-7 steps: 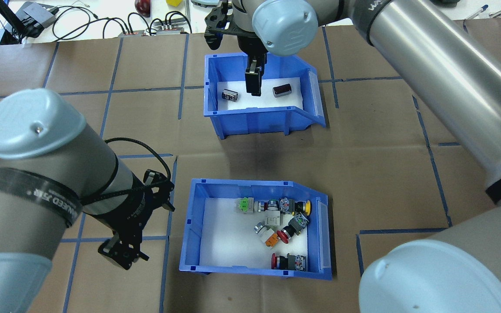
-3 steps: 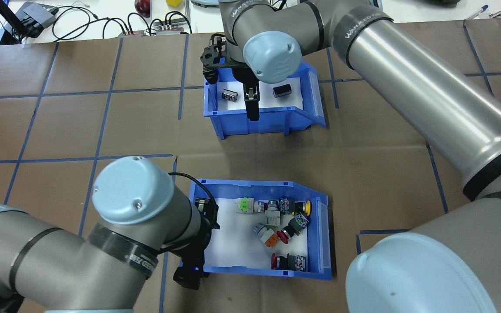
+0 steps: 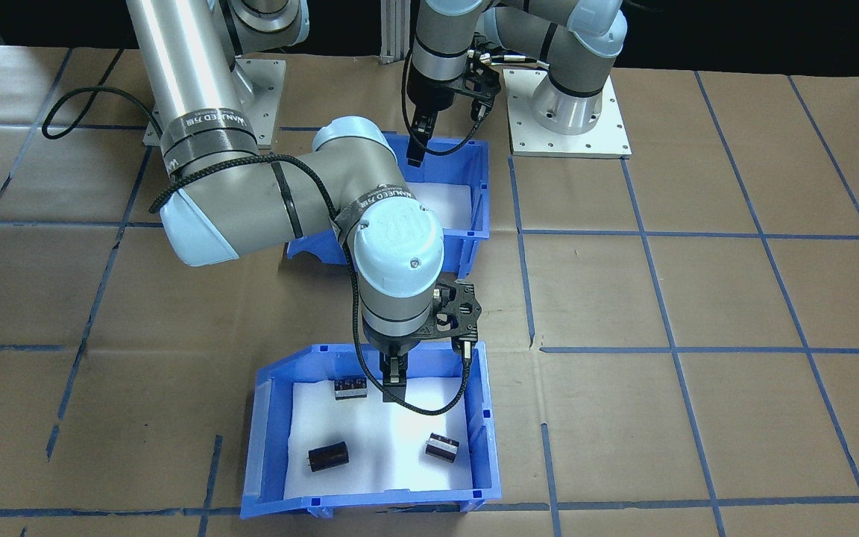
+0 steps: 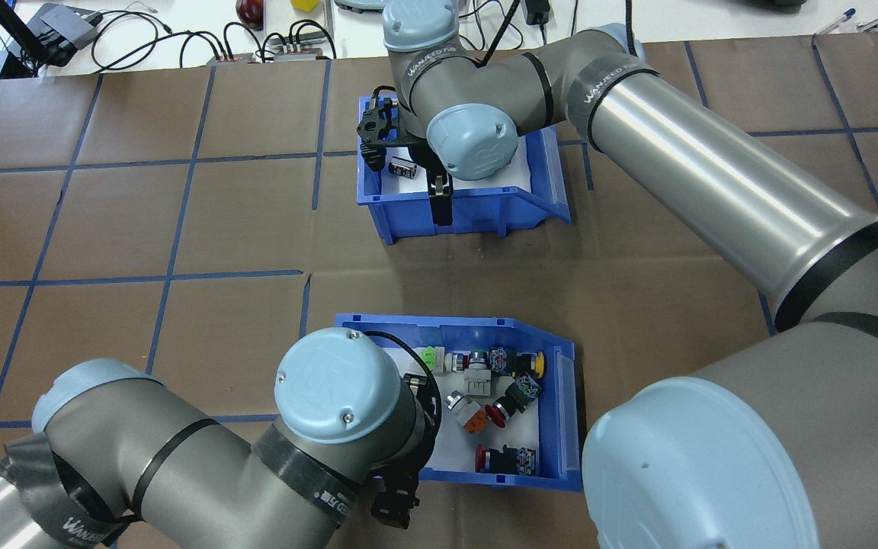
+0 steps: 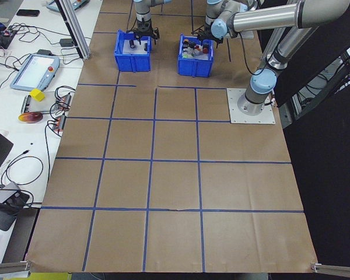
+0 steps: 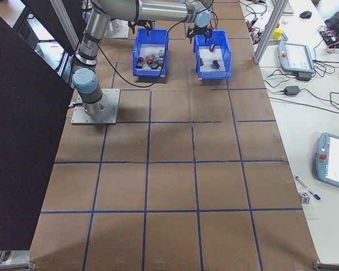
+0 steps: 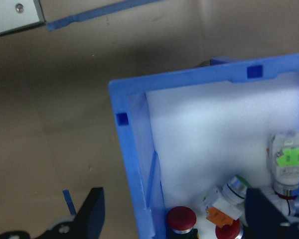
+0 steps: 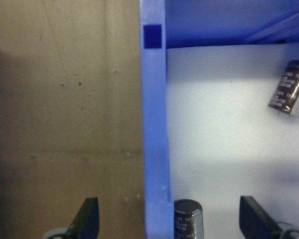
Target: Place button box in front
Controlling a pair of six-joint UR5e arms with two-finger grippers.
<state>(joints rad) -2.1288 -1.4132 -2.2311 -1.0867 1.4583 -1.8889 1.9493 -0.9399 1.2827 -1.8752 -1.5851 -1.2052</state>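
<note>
I see the push-buttons with their square bodies bunched together, so they should travel in the same cluster when I carry the button box by its side.
The button box is the blue, white-lined bin nearer the robot, holding several red, yellow, orange and green push-buttons. My left gripper is open, and its fingers straddle the box's robot-side wall near a corner. From overhead the wrist mostly hides the left gripper. My right gripper is also open and straddles the near wall of the far blue bin, which holds dark cylinders. The right arm covers much of the button box in the front-facing view.
Brown paper with a blue tape grid covers the table. Cables and small devices lie on the white bench beyond the far edge. Two arm base plates sit on the robot's side. A teach pendant rests on a side bench.
My left arm swung right, from beside the button box to over its robot-side wall. My right gripper came down from above the far bin onto that bin's near wall.
</note>
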